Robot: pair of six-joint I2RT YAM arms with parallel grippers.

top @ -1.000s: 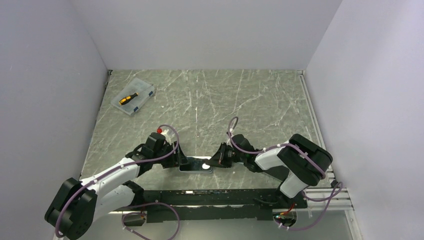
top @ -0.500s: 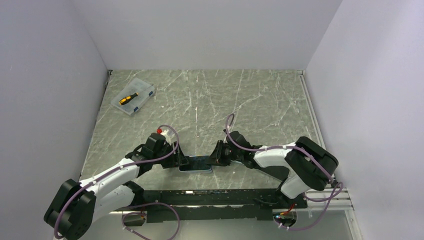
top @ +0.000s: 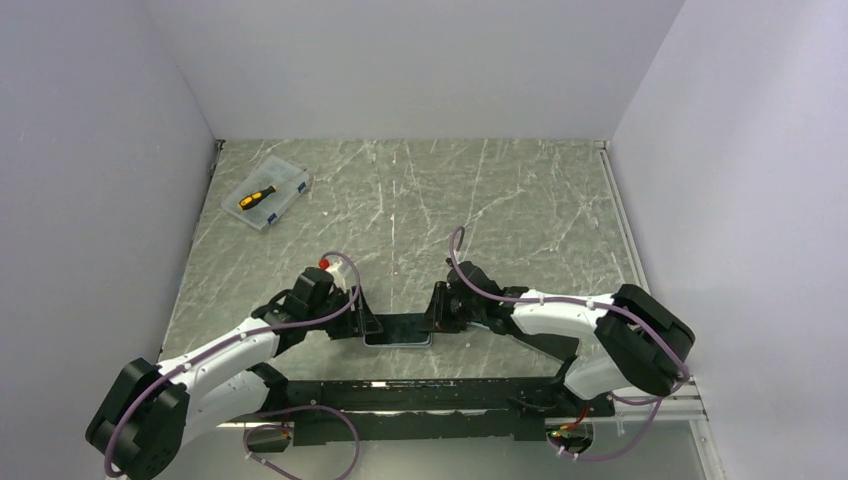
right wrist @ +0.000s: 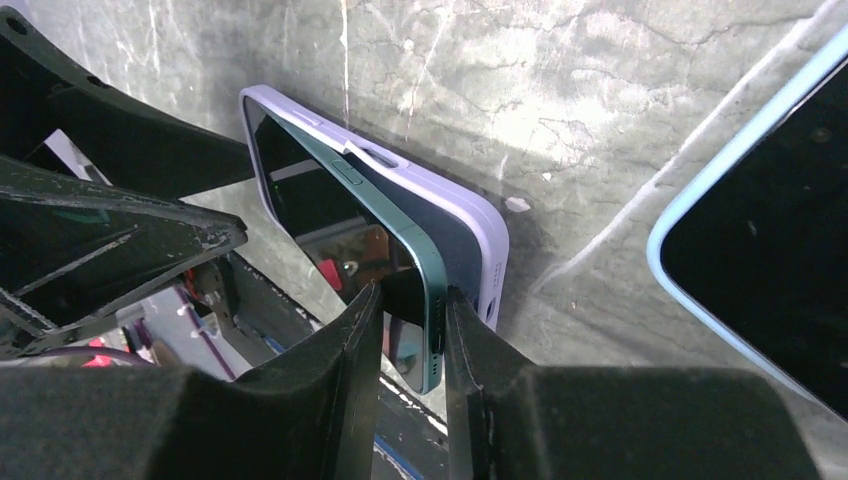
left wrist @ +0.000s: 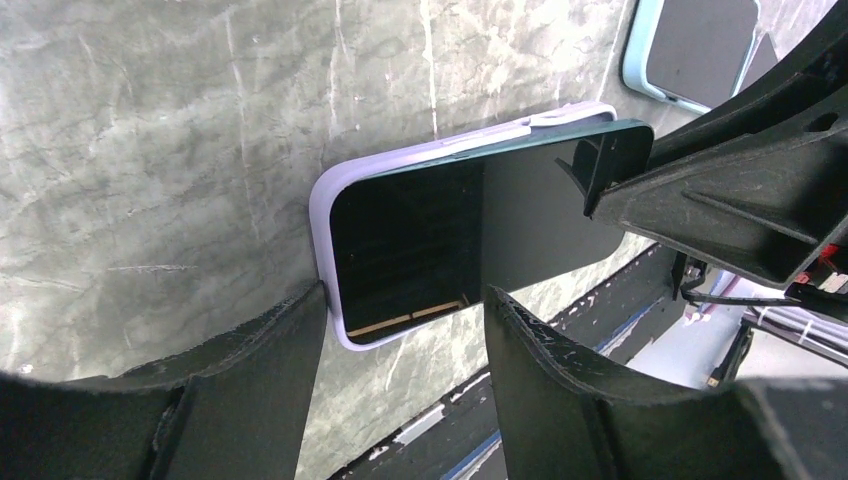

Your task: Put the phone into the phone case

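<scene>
My right gripper needs to slide off, as its finger is behind the phone's raised end (right wrist: 432, 270), over the lilac case. It should then close its fingers and push that end (right wrist: 404, 292) down.
A dark phone (left wrist: 480, 220) with a teal edge lies partly in a lilac phone case (left wrist: 325, 200) on the marble table (top: 480, 210), near its front edge. In the left wrist view the phone's far end is raised out of the case. My right gripper (right wrist: 412, 295) is open, one finger on each side of that raised end (right wrist: 400, 230), with a thin gap on the screen side. My left gripper (left wrist: 400, 300) is open at the opposite end, and its left finger (left wrist: 270, 350) touches the case's corner. In the top view both grippers meet at the phone (top: 398, 330).
A second, light-blue-rimmed case (right wrist: 760, 220) lies just right of the lilac one, under my right arm. A clear box holding an orange and black screwdriver (top: 266, 193) sits at the back left. A black rail (top: 430, 385) runs along the near edge, and walls stand on three sides.
The right gripper went from shut to open, and its fingertips drew back right to the phone's raised end. Phone and case shifted slightly right. The left gripper moved slightly right with them.
</scene>
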